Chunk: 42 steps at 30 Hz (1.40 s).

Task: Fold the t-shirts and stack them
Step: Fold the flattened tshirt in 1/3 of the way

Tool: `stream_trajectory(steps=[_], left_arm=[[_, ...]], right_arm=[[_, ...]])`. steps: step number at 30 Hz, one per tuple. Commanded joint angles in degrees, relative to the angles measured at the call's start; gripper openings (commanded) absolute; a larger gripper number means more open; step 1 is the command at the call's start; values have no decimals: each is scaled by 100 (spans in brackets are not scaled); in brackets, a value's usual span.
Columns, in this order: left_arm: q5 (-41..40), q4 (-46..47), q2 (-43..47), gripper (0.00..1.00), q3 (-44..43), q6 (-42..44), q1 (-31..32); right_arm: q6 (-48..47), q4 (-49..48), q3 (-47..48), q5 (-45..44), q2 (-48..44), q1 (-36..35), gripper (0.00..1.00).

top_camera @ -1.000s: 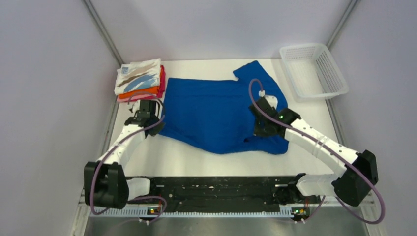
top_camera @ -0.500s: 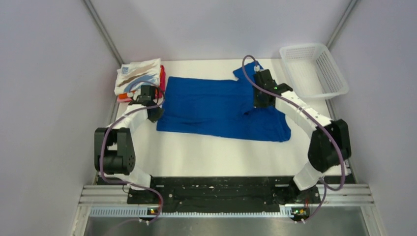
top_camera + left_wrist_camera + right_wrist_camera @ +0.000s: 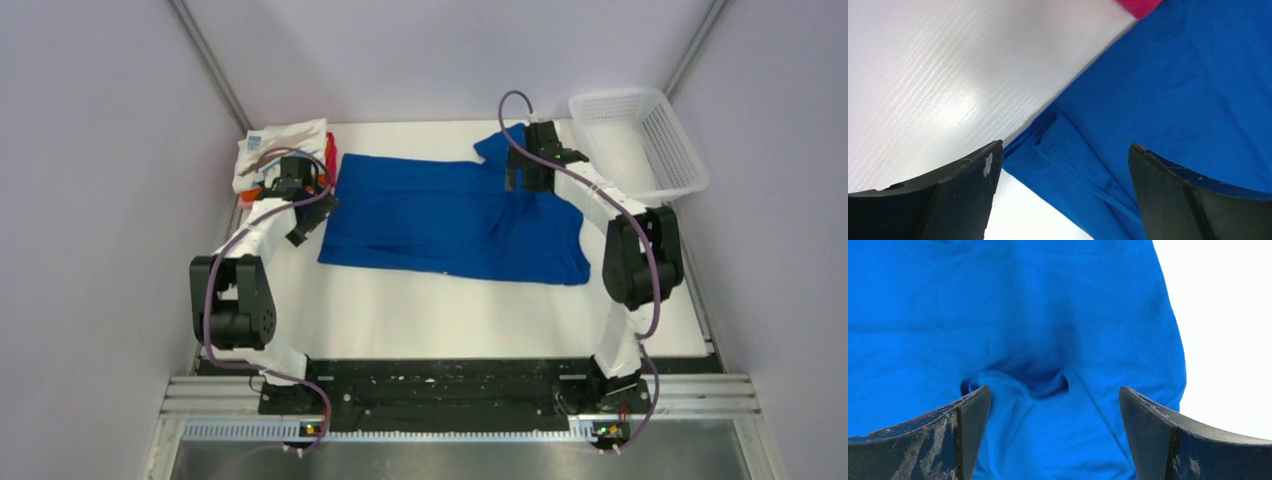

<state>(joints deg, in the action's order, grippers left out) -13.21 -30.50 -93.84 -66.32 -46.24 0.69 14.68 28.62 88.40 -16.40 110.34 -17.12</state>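
Note:
The royal-blue t-shirt's back edge is far back (image 3: 350, 158) next to the stack, so both my grippers should push down on the shirt's body (image 3: 368, 192) and pull it closer before they fold it.
A royal-blue t-shirt (image 3: 440, 215) lies flat across the back half of the table, doubled over on itself. My left gripper (image 3: 305, 228) hangs open over the shirt's left edge. In the left wrist view its gripper (image 3: 1064, 146) straddles a folded blue hem corner (image 3: 1068, 150) without touching it. My right gripper (image 3: 518, 178) stands open above the shirt's right part, near a sleeve. In the right wrist view its gripper (image 3: 1053, 388) frames a small pucker in the blue cloth (image 3: 1048, 305). Folded t-shirts (image 3: 283, 155) are stacked at the back left, white with brush-strokes on top, orange and magenta beneath.
A white mesh basket (image 3: 640, 140) stands at the back right corner. White table surface (image 3: 450, 310) shows between the shirt and the arm bases. A magenta edge (image 3: 1140, 5) of the stack lies just beyond the left gripper. Walls close in on both sides.
Both grippers carried the shirt's near edge toward the back, folding it over, then opened and let the cloth go. Both arms now reach farther back.

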Motion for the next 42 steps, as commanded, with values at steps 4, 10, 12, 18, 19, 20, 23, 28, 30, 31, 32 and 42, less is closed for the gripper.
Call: stream_trajectory(steps=[4,10,12,18,19,20,23,28,30,31,32,42], left_arm=[[1383,188,738,99,131,273,-29],[1689,471,492,99,555,212,-32],[1711,530,259,99,511,212,-33],[1566,876,-453,99,194,216,-31],[1568,972,-620,99,91,212,-33],[1542,1020,-815,99,-77,208,-27],[1647,1002,-1332,99,-722,115,-33],[1731,962,-1566,99,-1515,34,-34],[1652,943,-1584,99,-1667,26,-167],[1624,940,-1610,99,-1741,6,-205],[1614,954,-1650,99,-1784,-12,-235],[1637,597,-1583,99,-1750,87,-319]], right_arm=[[749,-878,-1921,1228,-1753,-50,99],[1162,-1736,-3310,2292,-2217,-263,99],[1201,-1835,-3517,2399,-2168,-276,99],[1190,-1728,-3703,2220,-2090,-277,99],[1188,-1722,-3700,2175,-2091,-281,99],[1187,-1690,-3672,2117,-2093,-280,99],[1158,-1602,-3600,1961,-2130,-280,99],[1094,-1419,-3524,1690,-2210,-275,99],[1079,-1380,-3462,1588,-2219,-282,99],[1073,-1398,-3413,1468,-2215,-275,99],[1067,-1414,-3347,1431,-2187,-282,99],[1179,-1814,-2451,1862,-1490,-279,99]])
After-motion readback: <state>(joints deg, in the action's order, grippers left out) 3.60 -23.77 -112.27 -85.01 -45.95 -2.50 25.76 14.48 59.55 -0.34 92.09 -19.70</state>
